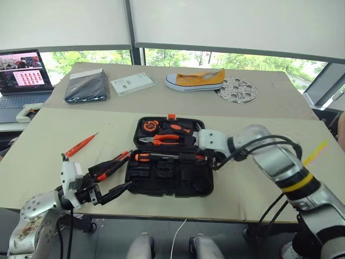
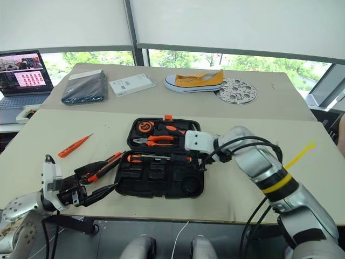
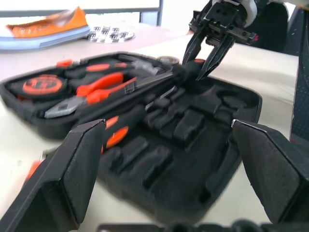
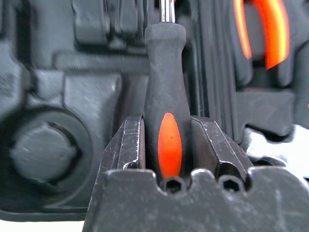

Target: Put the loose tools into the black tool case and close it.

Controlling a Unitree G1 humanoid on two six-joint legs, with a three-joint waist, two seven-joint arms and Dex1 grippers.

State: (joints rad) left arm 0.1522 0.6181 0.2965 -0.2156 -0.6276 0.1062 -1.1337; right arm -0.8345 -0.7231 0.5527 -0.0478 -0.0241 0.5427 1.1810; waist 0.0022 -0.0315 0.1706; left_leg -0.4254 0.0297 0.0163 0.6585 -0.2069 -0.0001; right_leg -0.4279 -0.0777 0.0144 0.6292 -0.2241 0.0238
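Note:
The black-and-orange screwdriver in my right gripper will settle its tip in a narrow groove point(image 3: 175, 118) and lie flat when I lower it, because the groove runs between the moulded blocks.
The black tool case point(image 1: 161, 183) lies open in the middle of the near table. My right gripper point(image 4: 166, 126) is shut on the black-and-orange handle of a screwdriver point(image 4: 164, 87). It holds that handle over the case's right side, and the shaft point(image 1: 167, 156) points left across the moulded slots. My left gripper point(image 1: 112, 181) stands open just left of the case, with nothing between its fingers point(image 3: 72, 169). A black-and-orange utility knife point(image 1: 114, 163) lies on the table between that gripper and the case. A slim orange screwdriver point(image 1: 81, 144) lies farther left.
Orange-handled pliers point(image 1: 159, 140) and an orange round tool point(image 1: 150, 125) sit in the case's far half. On the far table are a dark grey pouch point(image 1: 86, 86), a white box point(image 1: 132, 83), a yellow shoe point(image 1: 195, 80) and a round trivet point(image 1: 237, 89). A laptop point(image 1: 21, 73) stands at far left.

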